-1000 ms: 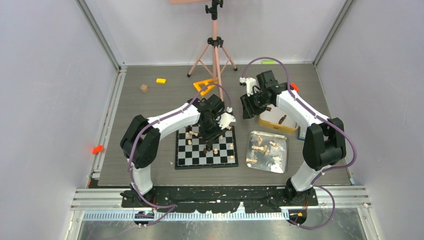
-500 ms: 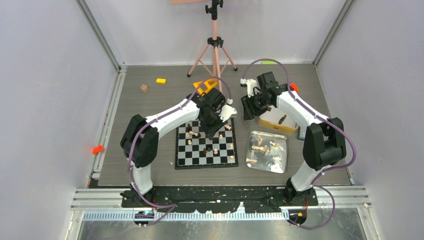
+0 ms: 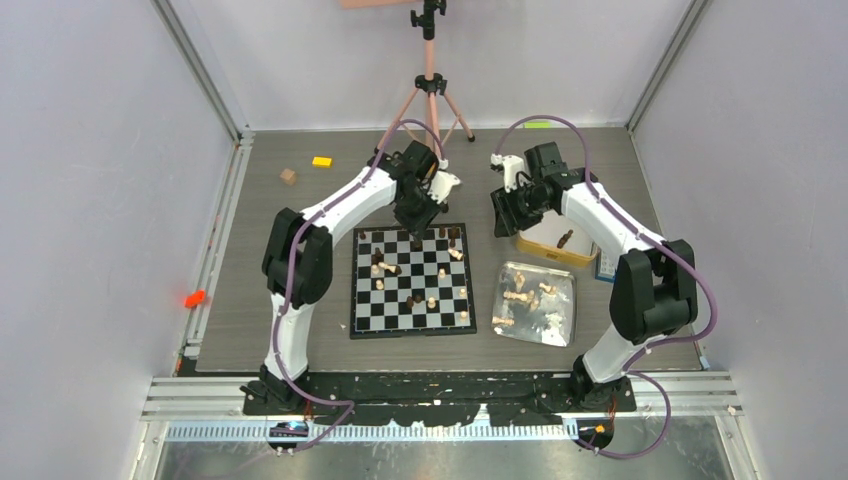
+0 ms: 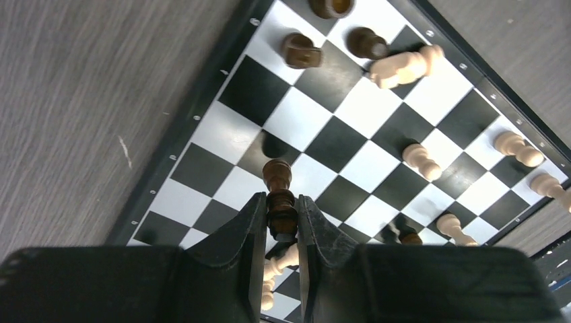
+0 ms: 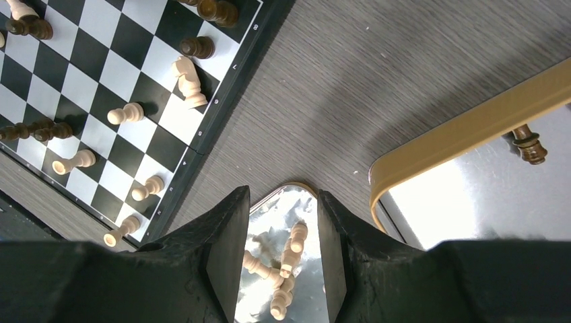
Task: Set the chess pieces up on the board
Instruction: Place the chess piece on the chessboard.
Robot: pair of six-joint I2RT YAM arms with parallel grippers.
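Observation:
The dark brown piece (image 4: 277, 175) hangs with its base down and the black far-edge square (image 4: 202, 168) is free, so the robot's left gripper should go there next and let go once the piece's base rests.
The board (image 3: 357, 300) lies mid-table with several tan and dark chess pieces scattered on it, some lying flat. My left gripper (image 3: 414, 214) hangs over the board's far edge. In the left wrist view the left gripper (image 4: 279, 210) is shut on a dark brown chess piece (image 4: 279, 195), held above the squares. Two dark pieces (image 4: 299, 50) stand by the board's edge, next to a fallen tan piece (image 4: 404, 65). My right gripper (image 3: 503, 212) hovers right of the board. The right gripper (image 5: 283, 202) is open, with nothing between its fingers.
A silver tray (image 3: 571, 292) with several tan pieces sits right of the board. Behind it, a gold-rimmed tin (image 3: 545, 256) holds a dark piece (image 5: 528, 145). A tripod (image 3: 430, 95) stands at the back, with a yellow block (image 3: 322, 161) and a wooden block (image 3: 288, 176) far left.
My left gripper has closed on the dark piece and carried it from the board's middle toward the far edge. The right arm has barely moved.

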